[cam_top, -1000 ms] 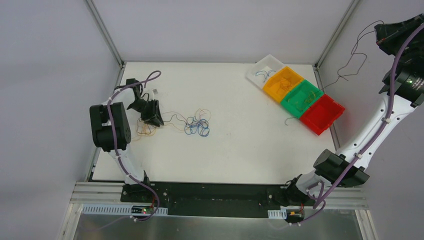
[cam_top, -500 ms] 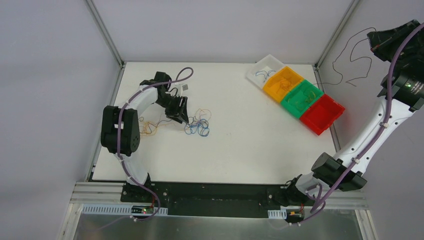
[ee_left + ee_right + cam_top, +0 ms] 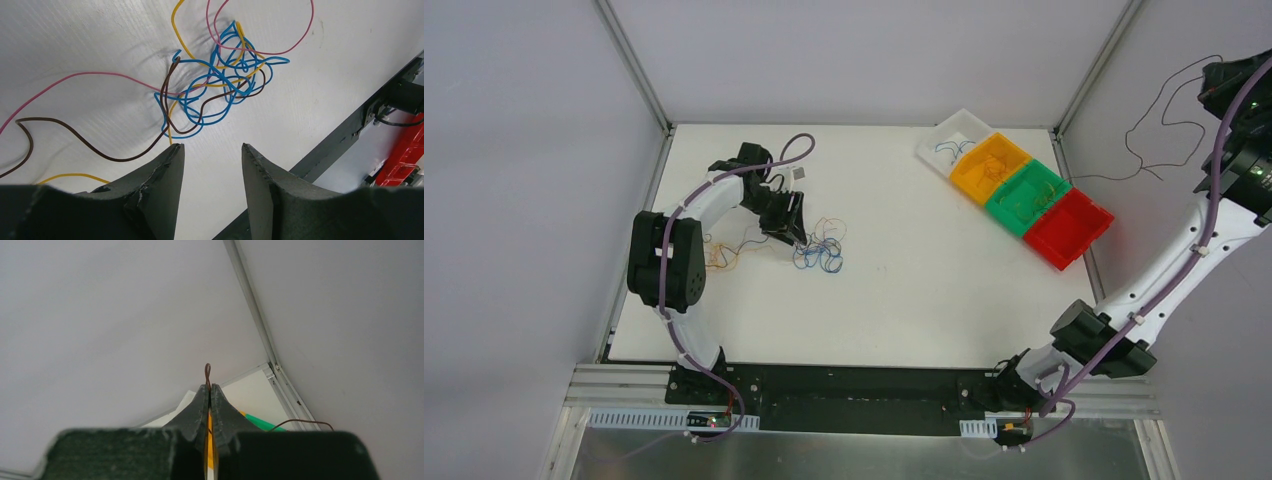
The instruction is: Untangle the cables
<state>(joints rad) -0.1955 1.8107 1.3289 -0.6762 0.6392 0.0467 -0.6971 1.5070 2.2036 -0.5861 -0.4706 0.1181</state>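
The brown cable (image 3: pixel 1164 122) is hanging free of the tangle and out beyond the bins. Next, I bring my right gripper back and lower it into the red bin (image 3: pixel 1069 226).
A tangle of thin blue, yellow, pink and brown cables (image 3: pixel 819 250) lies on the white table, left of centre; it shows close in the left wrist view (image 3: pixel 220 80). Loose orange and yellow wires (image 3: pixel 719 255) lie further left. My left gripper (image 3: pixel 792 232) hovers just left of the tangle, jaws open and empty (image 3: pixel 212 150). My right gripper (image 3: pixel 1214 85) is raised high at the far right, off the table, shut on a dark brown cable (image 3: pixel 1159 135) that hangs curling in the air; its looped end sticks out past the fingertips (image 3: pixel 208 371).
Four bins stand in a diagonal row at the back right: white (image 3: pixel 952 135), orange (image 3: pixel 990 165), green (image 3: pixel 1027 196), red (image 3: pixel 1069 228). The white, orange and green ones hold wires. A metal frame post (image 3: pixel 1079 75) is near the right arm.
My right gripper has moved slightly right, carrying the brown cable along. My left gripper moved from the loose orange wires rightward to the tangle's edge.
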